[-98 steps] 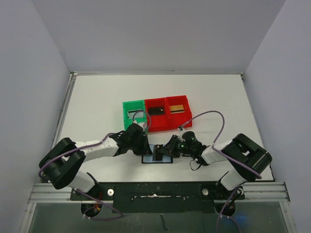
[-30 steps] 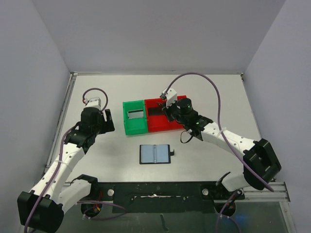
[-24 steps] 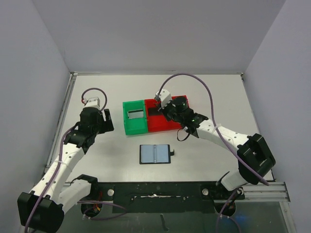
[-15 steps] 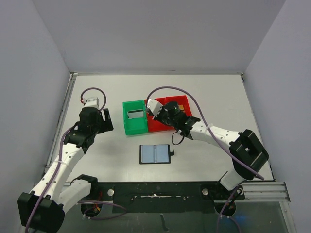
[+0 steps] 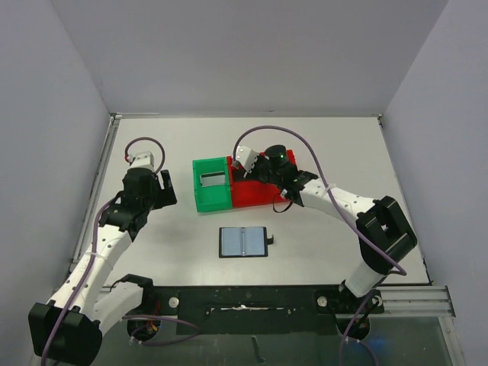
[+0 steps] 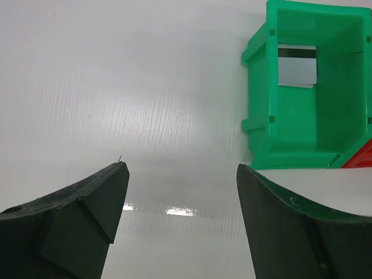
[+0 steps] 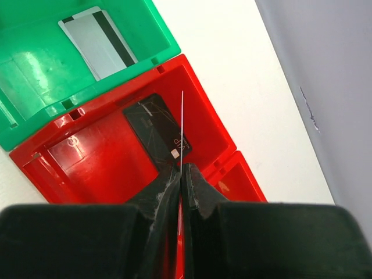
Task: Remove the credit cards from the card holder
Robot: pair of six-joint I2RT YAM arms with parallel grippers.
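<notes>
The thin credit card [image 7: 182, 119] hangs inside the middle red bin's outline, so the robot's right gripper should keep going down toward the black card [image 7: 152, 128] and let go below the bin's rim.
The card holder [image 5: 244, 242] lies open and flat on the table near the front, its strap tab pointing right. My right gripper [image 5: 258, 172] [image 7: 182, 170] hovers over the middle red bin [image 7: 87, 157], shut on a thin credit card [image 7: 182, 128] seen edge-on; its colour does not show. A black card [image 7: 157, 131] lies in that red bin. A silvery-grey card [image 7: 99, 40] [image 6: 297, 67] rests in the green bin [image 5: 212, 184] [image 6: 308, 116]. My left gripper [image 5: 164, 189] [image 6: 180, 174] is open over bare table, left of the green bin, with nothing between its fingers.
A second red bin [image 7: 238, 180] adjoins the middle one on the right, mostly covered by my right arm in the top view. The three bins stand in a row at mid-table. Grey walls enclose the table on three sides.
My right arm has moved up and back from the card holder to over the middle red bin. The left arm has moved up and left from the card holder, which has stayed put.
</notes>
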